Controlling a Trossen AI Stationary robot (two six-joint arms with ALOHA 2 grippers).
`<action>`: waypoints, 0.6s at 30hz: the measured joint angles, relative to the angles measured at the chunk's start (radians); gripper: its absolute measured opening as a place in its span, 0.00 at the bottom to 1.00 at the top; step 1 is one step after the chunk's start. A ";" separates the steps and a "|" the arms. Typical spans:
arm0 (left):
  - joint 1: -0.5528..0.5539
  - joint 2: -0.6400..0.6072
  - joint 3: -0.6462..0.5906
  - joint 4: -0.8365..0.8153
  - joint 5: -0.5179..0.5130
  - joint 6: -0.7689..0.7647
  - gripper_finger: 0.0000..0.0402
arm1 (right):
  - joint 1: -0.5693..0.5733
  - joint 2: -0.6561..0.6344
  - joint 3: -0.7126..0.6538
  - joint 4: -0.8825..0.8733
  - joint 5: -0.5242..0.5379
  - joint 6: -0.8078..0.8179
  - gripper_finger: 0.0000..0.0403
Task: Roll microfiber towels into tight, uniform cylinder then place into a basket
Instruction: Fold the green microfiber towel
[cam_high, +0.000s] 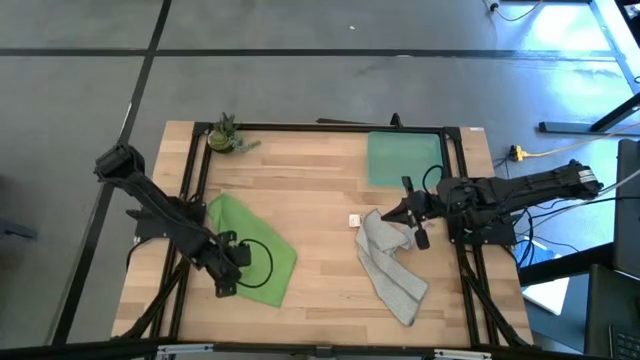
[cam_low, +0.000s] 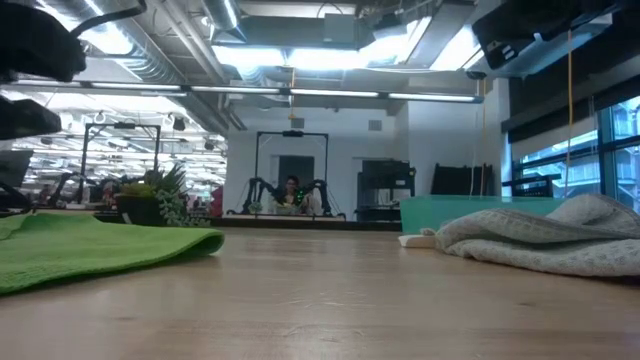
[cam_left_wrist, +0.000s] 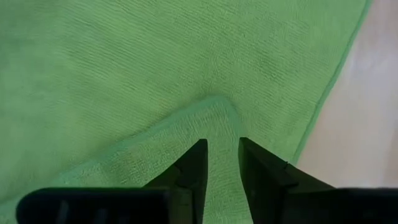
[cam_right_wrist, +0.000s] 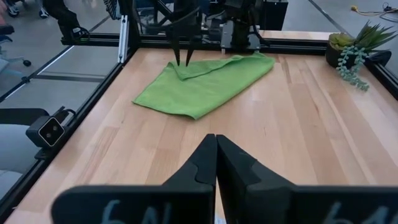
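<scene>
Next, my left gripper pinches the folded-over corner and pulls the towel toward the middle before rolling, since the green towel lies slanted close to the black frame.
The lime green towel lies spread on the table's left half. One corner is folded over onto it. My left gripper points down at that flap, slightly open, one finger on each side of a strip of the flap; the right wrist view shows it too. The grey towel lies crumpled on the right half. My right gripper hovers shut above the grey towel's far end. The teal basket stands at the far right. My left gripper comes from above at the folded-over corner flap of the green towel, which lies flat on the rest of the cloth. Whether the fingertips touch the flap I cannot tell.
A small potted plant stands at the far left corner. A little white object lies beside the grey towel. Bare wood lies between the two towels and along the near edge. A black frame rims the table.
</scene>
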 joint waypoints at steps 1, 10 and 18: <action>0.000 0.011 0.000 0.008 -0.001 0.004 0.21 | 0.000 0.002 0.000 0.000 0.000 0.000 0.02; 0.001 0.093 0.000 0.054 -0.002 0.035 0.21 | 0.000 0.010 0.000 0.000 0.000 -0.001 0.02; 0.001 0.159 0.003 0.055 0.008 0.038 0.20 | 0.000 0.010 0.000 0.000 0.000 -0.003 0.02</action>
